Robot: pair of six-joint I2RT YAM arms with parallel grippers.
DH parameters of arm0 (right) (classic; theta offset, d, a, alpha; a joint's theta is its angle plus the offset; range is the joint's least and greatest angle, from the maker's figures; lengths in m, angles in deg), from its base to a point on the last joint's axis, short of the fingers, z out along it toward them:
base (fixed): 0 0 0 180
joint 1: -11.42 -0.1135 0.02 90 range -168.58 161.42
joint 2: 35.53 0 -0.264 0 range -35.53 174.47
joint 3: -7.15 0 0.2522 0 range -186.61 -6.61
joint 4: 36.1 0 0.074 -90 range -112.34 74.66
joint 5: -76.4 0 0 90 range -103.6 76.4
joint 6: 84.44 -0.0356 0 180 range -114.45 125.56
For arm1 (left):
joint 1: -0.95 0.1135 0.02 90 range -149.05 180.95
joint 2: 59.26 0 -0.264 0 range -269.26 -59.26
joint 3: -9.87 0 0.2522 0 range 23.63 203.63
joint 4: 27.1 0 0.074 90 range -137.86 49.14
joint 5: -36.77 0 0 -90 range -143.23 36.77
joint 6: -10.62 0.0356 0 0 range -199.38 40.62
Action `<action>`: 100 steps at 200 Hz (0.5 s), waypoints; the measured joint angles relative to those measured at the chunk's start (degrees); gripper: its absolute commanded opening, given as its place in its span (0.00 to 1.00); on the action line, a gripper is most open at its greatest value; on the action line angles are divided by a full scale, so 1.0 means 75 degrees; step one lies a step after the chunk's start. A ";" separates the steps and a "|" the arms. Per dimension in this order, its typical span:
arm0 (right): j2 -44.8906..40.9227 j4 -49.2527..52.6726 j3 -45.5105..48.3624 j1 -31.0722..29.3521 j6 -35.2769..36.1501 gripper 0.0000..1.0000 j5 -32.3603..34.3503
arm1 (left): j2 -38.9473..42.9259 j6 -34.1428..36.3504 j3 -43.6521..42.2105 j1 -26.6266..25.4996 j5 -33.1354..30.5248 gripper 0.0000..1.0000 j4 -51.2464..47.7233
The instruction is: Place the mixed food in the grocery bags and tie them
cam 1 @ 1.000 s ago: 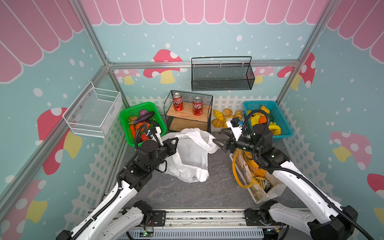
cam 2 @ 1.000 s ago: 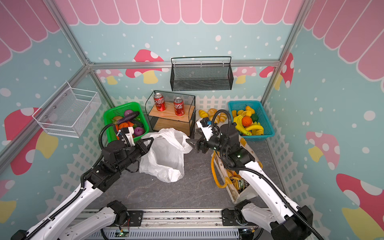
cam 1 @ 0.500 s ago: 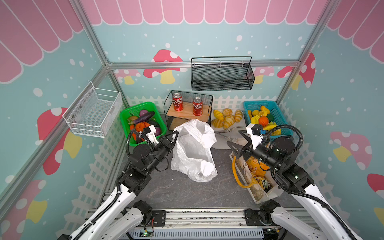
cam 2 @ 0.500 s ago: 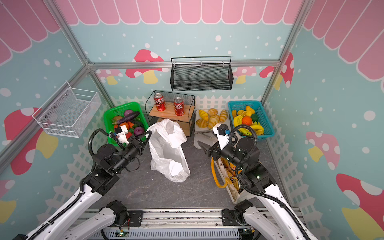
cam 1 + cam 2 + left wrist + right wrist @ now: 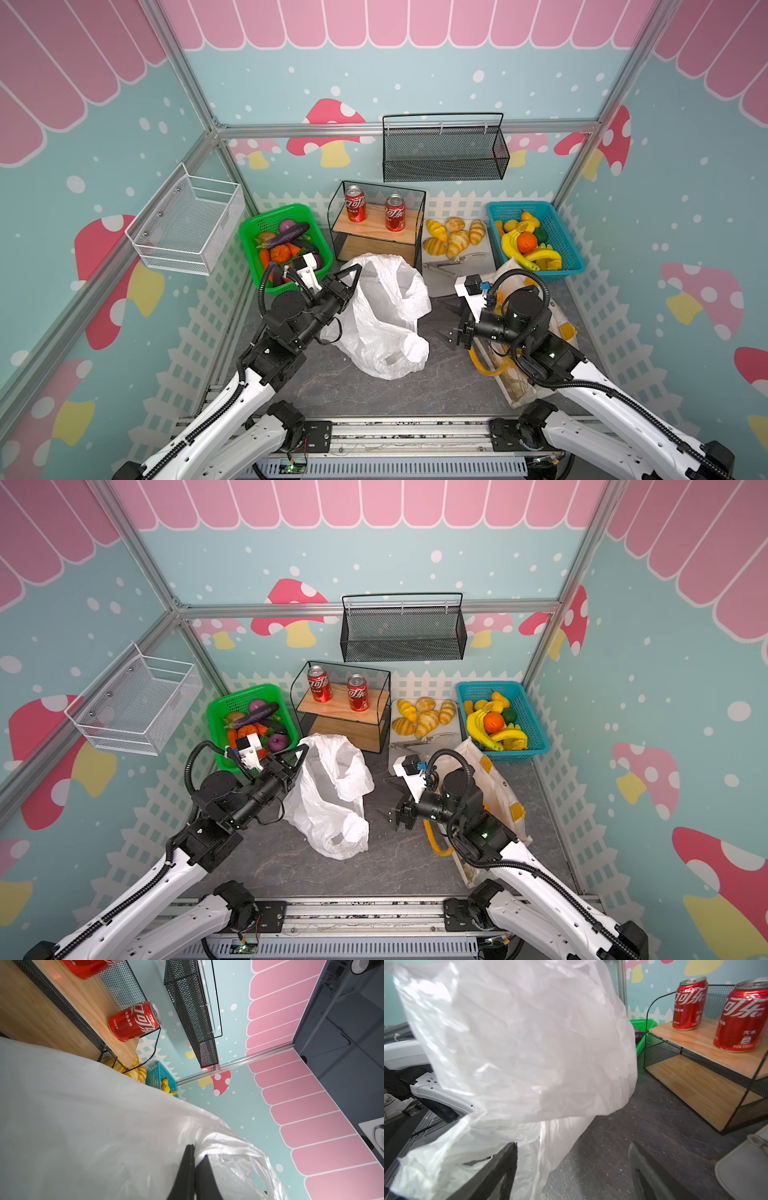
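Note:
My left gripper should wait to open, because it alone holds the grocery bag's rim (image 5: pixel 364 266) and the bag's loose side sags. My right gripper should first pinch that side (image 5: pixel 417 349).
The white plastic grocery bag (image 5: pixel 382 316) (image 5: pixel 332 796) stands crumpled mid-table, its upper rim pulled up toward the back left. My left gripper (image 5: pixel 353 272) (image 5: pixel 303 750) is shut on that rim; in the left wrist view the film is pinched at my left gripper (image 5: pixel 196 1151). My right gripper (image 5: pixel 441 318) (image 5: pixel 383 796) hangs open just right of the bag, nothing between its fingers (image 5: pixel 508 1159). The cream tote (image 5: pixel 557 316) with yellow handles lies under the right arm. Toy vegetables (image 5: pixel 282 249) fill the green basket (image 5: pixel 249 249).
A wire shelf (image 5: pixel 376 232) with two red cola cans stands behind the bag. Croissants (image 5: pixel 453 239) and tongs lie on a grey tray, next to a blue fruit basket (image 5: pixel 569 249). A white wire basket (image 5: pixel 187 224) and a black one (image 5: pixel 444 149) hang on the walls.
My left gripper has drawn back and up with the bag's rim, so the bag stands taller and narrower. My right gripper has pulled away from the bag toward the front right, still open.

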 measured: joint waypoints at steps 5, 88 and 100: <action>0.0012 -0.0108 0.0058 -0.0041 -0.0038 0.85 -0.0020 | -0.0035 0.0000 0.0000 -0.0035 -0.0026 0.00 0.0015; 0.1209 -0.2186 0.1067 -0.0624 -0.0822 0.55 0.0819 | -0.0414 0.0000 0.0000 -0.0487 -0.0259 0.00 0.0318; 0.1320 -0.2291 0.1087 -0.0699 -0.0848 0.32 0.1122 | -0.0405 0.0000 -0.0015 -0.0498 -0.0280 0.00 0.0347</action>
